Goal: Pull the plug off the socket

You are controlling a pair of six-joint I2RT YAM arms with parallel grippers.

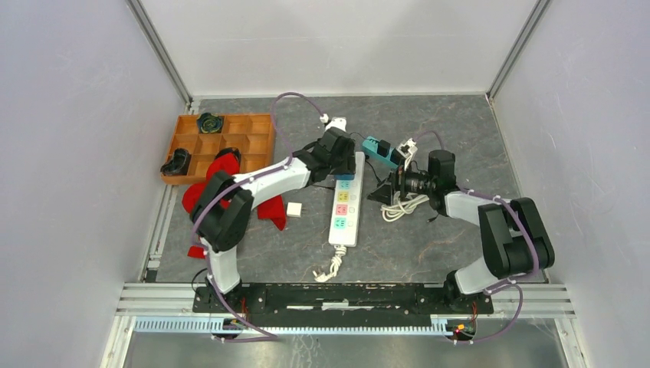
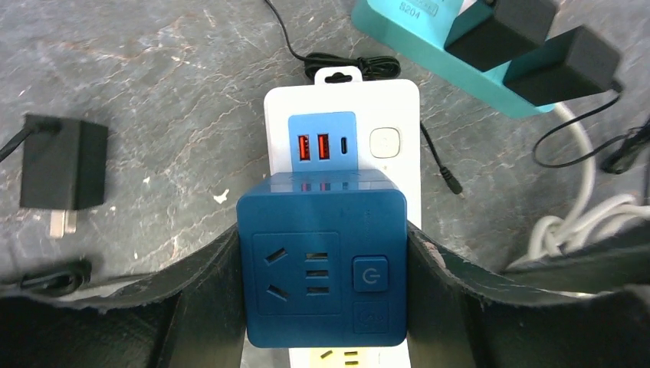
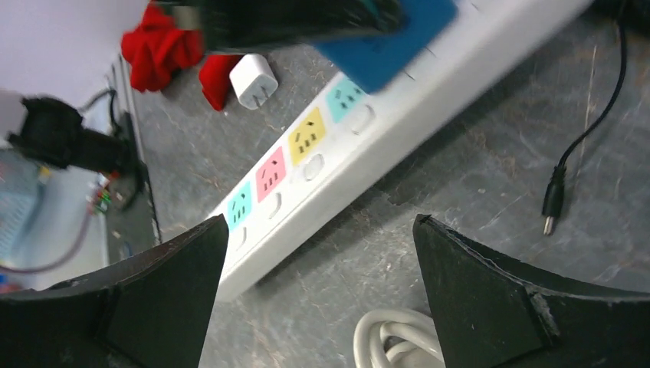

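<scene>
Next, my right gripper clamps the power strip's middle (image 1: 347, 197) before I pull, because the white power strip lies loose under the blue plug in my left gripper (image 2: 322, 268).
A blue cube plug (image 2: 320, 261) sits on the far end of a white power strip (image 2: 383, 115), just below its USB ports. My left gripper (image 2: 322, 291) is shut on the plug, one black finger (image 2: 207, 291) pressed on each side. From above, the left gripper (image 1: 337, 162) covers most of the plug (image 1: 345, 176) on the strip (image 1: 345, 211). My right gripper (image 1: 387, 188) is open and empty, low over the table to the right of the strip (image 3: 322, 184). The right wrist view shows the plug (image 3: 398, 38) still touching the strip.
A teal power strip (image 1: 381, 151) with black adapters lies behind the right gripper. A coiled white cable (image 1: 402, 205) lies under it. A black adapter (image 2: 61, 165), a white charger (image 1: 293, 208), a red cloth (image 1: 222, 184) and an orange tray (image 1: 222, 142) are to the left.
</scene>
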